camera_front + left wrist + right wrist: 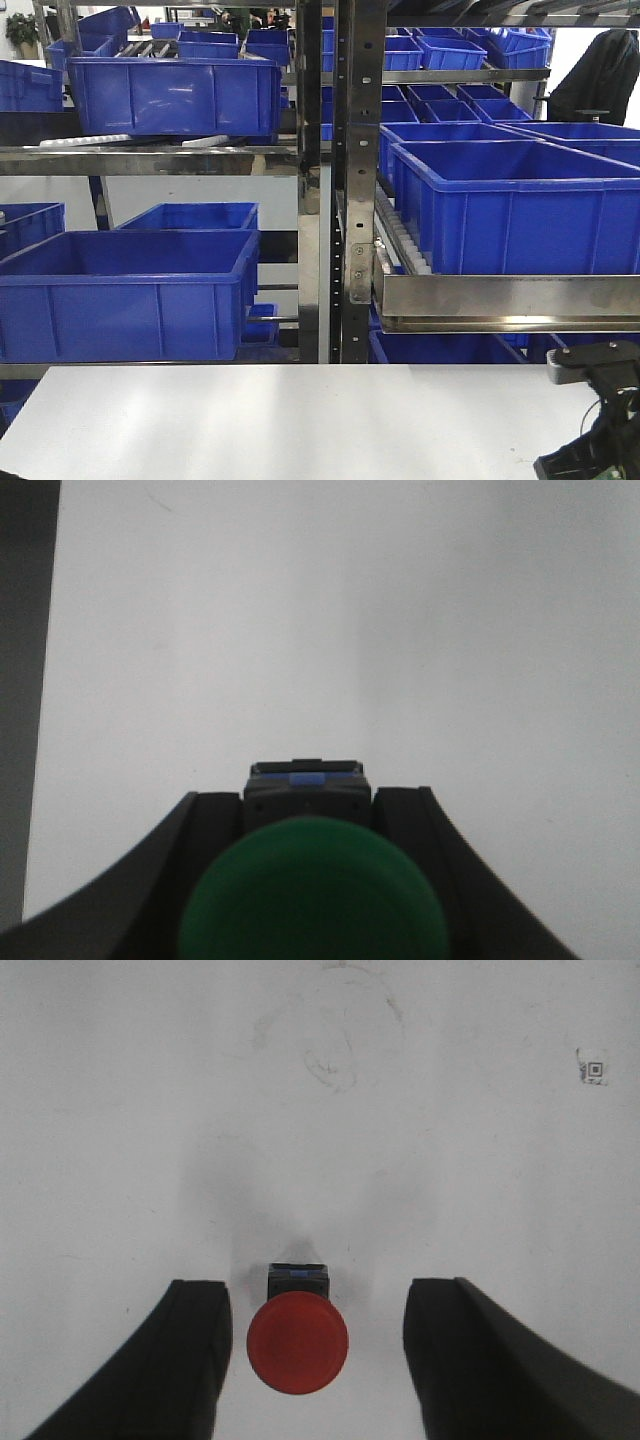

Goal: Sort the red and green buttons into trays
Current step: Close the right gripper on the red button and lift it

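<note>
The robot should expect a silver collar and blue bit to be hidden behind the red cap, because a black end sticks out past the cap.
In the left wrist view my left gripper is shut on a green button. Its black body with a blue bit sits tight between the two black fingers, held above the white table. In the right wrist view a red button with a black body lies on the white table. My right gripper is open around it, with both fingers clear of it and the button nearer the left finger. The green and red trays are out of view.
Metal shelving with several deep blue crates stands behind the white table. Part of my right arm shows at the table's right front. A dark strip borders the table on the left. A small square tag is stuck on the table.
</note>
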Controlling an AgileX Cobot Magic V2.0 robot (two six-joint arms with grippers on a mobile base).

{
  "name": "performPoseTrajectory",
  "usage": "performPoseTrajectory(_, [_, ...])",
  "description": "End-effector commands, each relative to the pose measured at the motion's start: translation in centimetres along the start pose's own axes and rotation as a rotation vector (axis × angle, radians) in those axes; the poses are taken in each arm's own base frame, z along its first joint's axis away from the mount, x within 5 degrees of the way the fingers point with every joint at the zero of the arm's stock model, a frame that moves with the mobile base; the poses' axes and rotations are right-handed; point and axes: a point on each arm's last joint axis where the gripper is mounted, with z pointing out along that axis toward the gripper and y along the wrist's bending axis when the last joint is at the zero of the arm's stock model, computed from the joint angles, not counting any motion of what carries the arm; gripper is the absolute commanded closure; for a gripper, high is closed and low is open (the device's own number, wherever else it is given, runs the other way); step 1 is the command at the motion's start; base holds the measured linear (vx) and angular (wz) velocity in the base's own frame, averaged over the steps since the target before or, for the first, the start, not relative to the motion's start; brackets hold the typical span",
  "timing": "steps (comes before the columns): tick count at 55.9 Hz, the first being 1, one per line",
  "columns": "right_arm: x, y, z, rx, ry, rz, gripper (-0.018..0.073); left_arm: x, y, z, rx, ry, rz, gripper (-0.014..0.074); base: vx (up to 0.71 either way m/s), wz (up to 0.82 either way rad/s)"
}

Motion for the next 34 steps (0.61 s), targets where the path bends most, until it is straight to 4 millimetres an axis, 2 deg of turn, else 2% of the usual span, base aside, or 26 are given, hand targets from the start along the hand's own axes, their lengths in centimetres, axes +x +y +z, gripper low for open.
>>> performPoseTrajectory(1, [-0.9, 0.0, -0.7, -0.005, -0.041, -0.003, 0.0102, -1.4, -0.1, -1.6, 0.010, -0.107, -0.008, 0.0602, 0.00, 0.00])
performPoseTrajectory(34, [-0.3, 0.4, 4.3, -0.029, 0.181, -0.010, 0.0102, -1.5, -0.1, -1.6, 0.011, -0.124, -0.008, 0.0602, 0.00, 0.00])
